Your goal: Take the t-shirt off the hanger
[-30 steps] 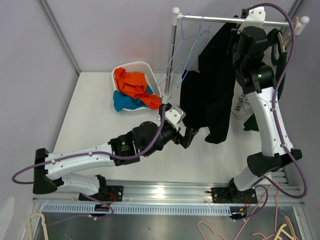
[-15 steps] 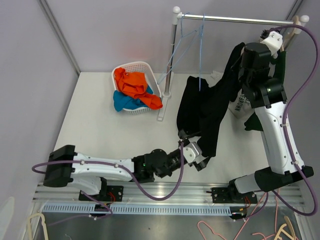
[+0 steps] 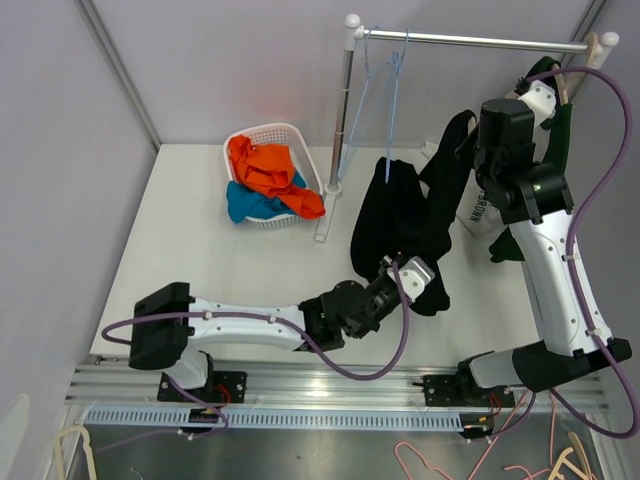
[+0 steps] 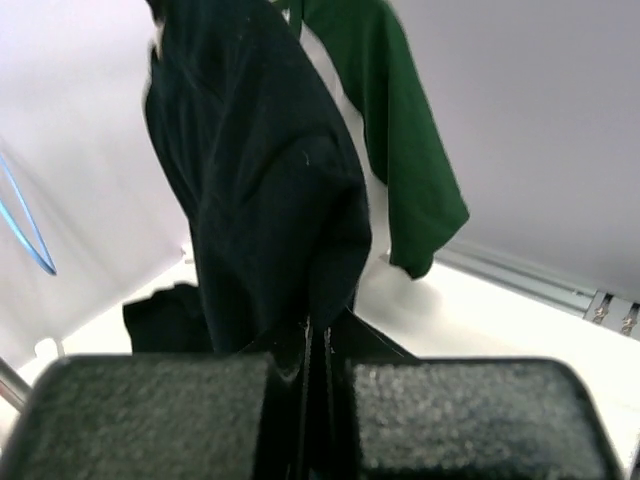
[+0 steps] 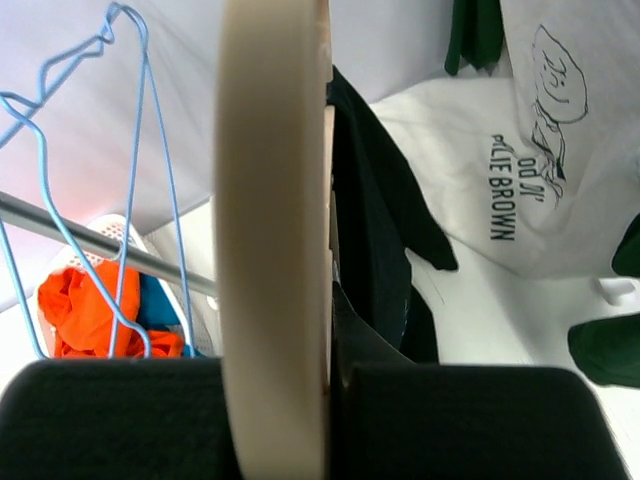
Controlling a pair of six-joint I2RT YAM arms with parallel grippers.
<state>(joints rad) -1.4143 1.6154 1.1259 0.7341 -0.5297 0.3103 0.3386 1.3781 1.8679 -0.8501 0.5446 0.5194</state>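
Note:
The black t-shirt droops slack [image 3: 402,208] from the hanger that my right gripper is holding, so I should use my left gripper to pull the t-shirt's bottom edge away toward the basket [image 3: 272,175].
The black t-shirt [image 3: 400,215] hangs from a cream wooden hanger [image 5: 272,200] and droops down toward the table. My right gripper [image 5: 330,390] is shut on that hanger, holding it up at the right, below the rail [image 3: 470,40]. From above, the right gripper [image 3: 478,140] sits at the shirt's top, with the hanger hidden by the wrist. My left gripper [image 3: 425,280] is shut on the t-shirt's lower edge well above the table. In the left wrist view, black cloth [image 4: 260,180] is pinched between the closed pads [image 4: 315,350].
A white basket [image 3: 262,135] with orange and blue clothes stands at the back left. Blue wire hangers [image 3: 385,70] hang on the rail beside the rack's post [image 3: 343,110]. A white printed shirt [image 5: 520,150] and a green garment [image 4: 400,130] lie at the right.
My left gripper swung right to the t-shirt's lower edge and closed on it. The right arm carried the hanger and shirt away from the rail, to the right and lower.

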